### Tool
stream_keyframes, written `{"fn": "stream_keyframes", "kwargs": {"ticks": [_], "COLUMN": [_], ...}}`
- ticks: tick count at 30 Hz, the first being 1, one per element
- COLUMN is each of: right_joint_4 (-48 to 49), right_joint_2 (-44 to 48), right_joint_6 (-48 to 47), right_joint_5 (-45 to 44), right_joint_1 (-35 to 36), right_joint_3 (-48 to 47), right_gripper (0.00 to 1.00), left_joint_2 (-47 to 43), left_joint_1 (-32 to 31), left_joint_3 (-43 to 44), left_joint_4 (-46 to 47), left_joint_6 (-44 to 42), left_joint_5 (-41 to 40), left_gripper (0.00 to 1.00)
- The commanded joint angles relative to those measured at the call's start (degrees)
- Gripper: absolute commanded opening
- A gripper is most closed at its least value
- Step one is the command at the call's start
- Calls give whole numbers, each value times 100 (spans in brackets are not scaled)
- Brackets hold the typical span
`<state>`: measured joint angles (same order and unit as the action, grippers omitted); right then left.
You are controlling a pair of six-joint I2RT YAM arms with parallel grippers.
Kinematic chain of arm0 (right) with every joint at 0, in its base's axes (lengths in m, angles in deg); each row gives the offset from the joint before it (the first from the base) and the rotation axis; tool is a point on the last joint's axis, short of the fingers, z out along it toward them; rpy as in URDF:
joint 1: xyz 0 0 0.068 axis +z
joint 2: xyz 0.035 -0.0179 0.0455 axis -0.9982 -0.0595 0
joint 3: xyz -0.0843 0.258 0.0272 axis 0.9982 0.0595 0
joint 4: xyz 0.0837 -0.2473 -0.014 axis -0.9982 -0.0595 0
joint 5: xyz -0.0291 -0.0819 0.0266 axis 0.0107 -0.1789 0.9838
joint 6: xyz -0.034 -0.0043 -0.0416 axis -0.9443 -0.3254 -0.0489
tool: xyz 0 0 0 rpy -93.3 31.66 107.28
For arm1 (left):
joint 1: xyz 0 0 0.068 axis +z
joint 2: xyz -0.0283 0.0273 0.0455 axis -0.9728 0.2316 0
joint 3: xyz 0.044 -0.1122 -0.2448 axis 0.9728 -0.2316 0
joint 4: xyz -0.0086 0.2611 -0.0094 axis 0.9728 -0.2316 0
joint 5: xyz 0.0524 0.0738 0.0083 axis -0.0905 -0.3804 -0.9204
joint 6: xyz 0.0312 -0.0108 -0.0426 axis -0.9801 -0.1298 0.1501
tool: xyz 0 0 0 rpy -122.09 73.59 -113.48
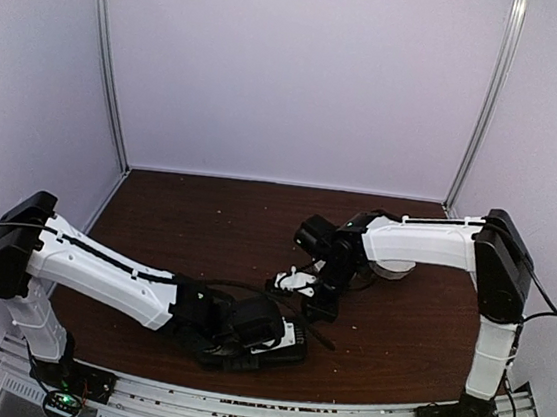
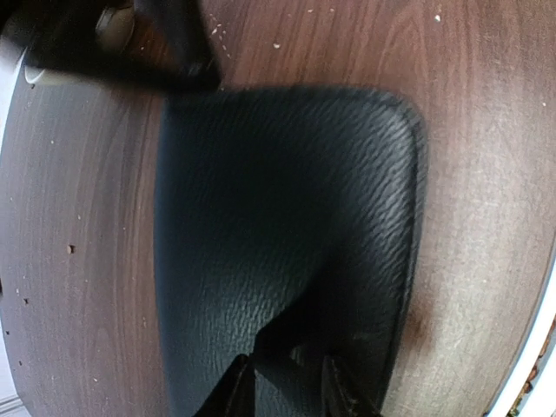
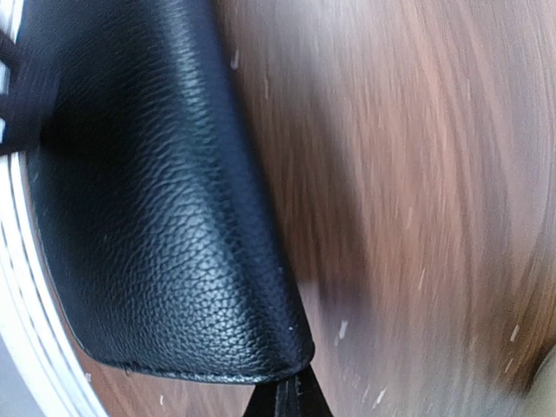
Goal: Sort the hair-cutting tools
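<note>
My left gripper is open while the black case's corner (image 3: 282, 352) goes up with my right gripper, so next my left gripper grips the case's long edge (image 2: 400, 321) to keep it steady.
A flat black leather case (image 1: 280, 354) lies near the table's front edge and fills the left wrist view (image 2: 278, 217). My left gripper (image 1: 249, 338) is low over its near end, fingers apart and empty (image 2: 287, 393). My right gripper (image 1: 310, 301) is shut on a corner of the case (image 3: 148, 217), its fingers pressed together at the edge (image 3: 287, 404). A thin dark cable on my left arm sticks out just right of the case. No silver scissors show clearly in any view.
A white bowl (image 1: 392, 271) sits partly under my right arm at mid right. The white front rail (image 1: 256, 407) runs close in front of the case and shows in the right wrist view (image 3: 13, 226). Small crumbs dot the brown table (image 1: 205, 230).
</note>
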<state>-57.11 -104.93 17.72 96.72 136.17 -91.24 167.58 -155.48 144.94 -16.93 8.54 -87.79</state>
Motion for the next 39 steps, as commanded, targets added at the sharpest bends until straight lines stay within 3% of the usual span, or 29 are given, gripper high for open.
{"fn": "stream_keyframes", "kwargs": {"ticks": [1, 7, 13, 18, 22, 29, 39], "right_joint_4": [-136, -311, -281, -254, -258, -273, -286], "right_joint_2": [-475, -950, -966, -927, -818, -298, 187], "right_joint_6": [165, 255, 242, 205, 89, -273, -568], "right_joint_5": [138, 117, 108, 133, 110, 69, 615], "right_joint_1": [264, 247, 245, 230, 225, -8, 13], "right_joint_3": [-818, -1260, -1150, -1055, -902, -274, 501], "right_gripper": [0, 0, 0, 0, 0, 0, 0], "left_joint_2": [-124, -13, 284, 786, 1179, 1314, 1390], "left_joint_1": [-145, -248, -267, -269, -254, -94, 140], "left_joint_3": [-170, -186, 37, 472, 710, 679, 639], "left_joint_4": [278, 877, 955, 587, 350, 181, 155], "left_joint_6": [105, 433, 399, 394, 456, 685, 933], "left_joint_5": [-119, 183, 58, -130, -398, -350, -644], "left_gripper": [32, 34, 46, 46, 39, 18, 11]}}
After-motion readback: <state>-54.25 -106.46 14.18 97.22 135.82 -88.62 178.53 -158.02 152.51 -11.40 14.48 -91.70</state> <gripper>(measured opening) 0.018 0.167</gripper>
